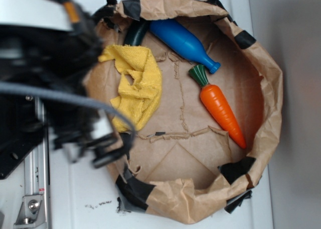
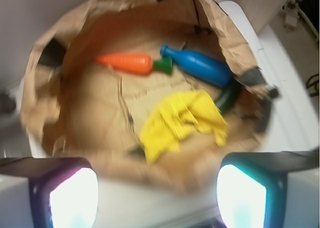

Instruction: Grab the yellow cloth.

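The yellow cloth (image 1: 149, 76) is lying in loose, crumpled folds (image 1: 129, 92). It will bunch up between the fingers and spread out around them when I pinch it.
The yellow cloth (image 1: 136, 86) (image 2: 184, 121) lies crumpled on the floor of a brown paper bag (image 1: 261, 63) (image 2: 90, 33), against its left wall in the exterior view, with a small hole showing near its middle. My gripper (image 1: 103, 146) (image 2: 157, 198) hovers above the bag's left rim, outside the bag and apart from the cloth. Its two fingers (image 2: 72, 198) stand wide apart at the bottom of the wrist view, with nothing between them. The dark blurred arm is clear of the cloth's left edge in the exterior view, with only a cable crossing it.
An orange toy carrot (image 1: 220, 106) (image 2: 127, 63) and a blue bottle (image 1: 183, 43) (image 2: 200, 67) lie in the bag beyond the cloth. A dark object (image 1: 135, 33) sits under the bottle's base. The bag's crumpled walls, patched with black tape (image 1: 235, 168), stand up all round.
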Available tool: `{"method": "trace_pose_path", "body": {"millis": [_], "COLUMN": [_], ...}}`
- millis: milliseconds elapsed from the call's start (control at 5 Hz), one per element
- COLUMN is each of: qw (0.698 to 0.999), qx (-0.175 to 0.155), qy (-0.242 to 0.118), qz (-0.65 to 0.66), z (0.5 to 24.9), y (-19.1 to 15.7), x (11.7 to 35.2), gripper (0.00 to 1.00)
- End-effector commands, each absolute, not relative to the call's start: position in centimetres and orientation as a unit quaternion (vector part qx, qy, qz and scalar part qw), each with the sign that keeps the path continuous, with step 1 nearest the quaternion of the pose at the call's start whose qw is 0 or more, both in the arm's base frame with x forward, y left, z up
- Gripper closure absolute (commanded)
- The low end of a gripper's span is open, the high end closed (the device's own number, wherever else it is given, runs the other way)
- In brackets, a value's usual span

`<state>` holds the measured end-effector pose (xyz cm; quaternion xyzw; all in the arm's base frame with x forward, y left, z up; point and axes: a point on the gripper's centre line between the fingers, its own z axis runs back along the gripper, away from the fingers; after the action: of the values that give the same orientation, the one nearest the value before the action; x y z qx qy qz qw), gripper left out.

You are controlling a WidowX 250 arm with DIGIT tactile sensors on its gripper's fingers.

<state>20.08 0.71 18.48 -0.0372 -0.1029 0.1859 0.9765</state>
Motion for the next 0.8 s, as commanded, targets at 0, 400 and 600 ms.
{"method": "trace_pose_path", "body": {"millis": [0,400,600], "qw": [0.971,0.975,0.974], "qx": [-0.02,0.001,0.005], "qy": [-0.042,-0.011,-0.002], "qz": [0.233,0.221,0.225], "z": [9.8,4.3,3.5], "y": [2.6,5.2,5.5], "x": [22.6,22.4,22.4], "gripper": [0.0,0.0,0.0]}}
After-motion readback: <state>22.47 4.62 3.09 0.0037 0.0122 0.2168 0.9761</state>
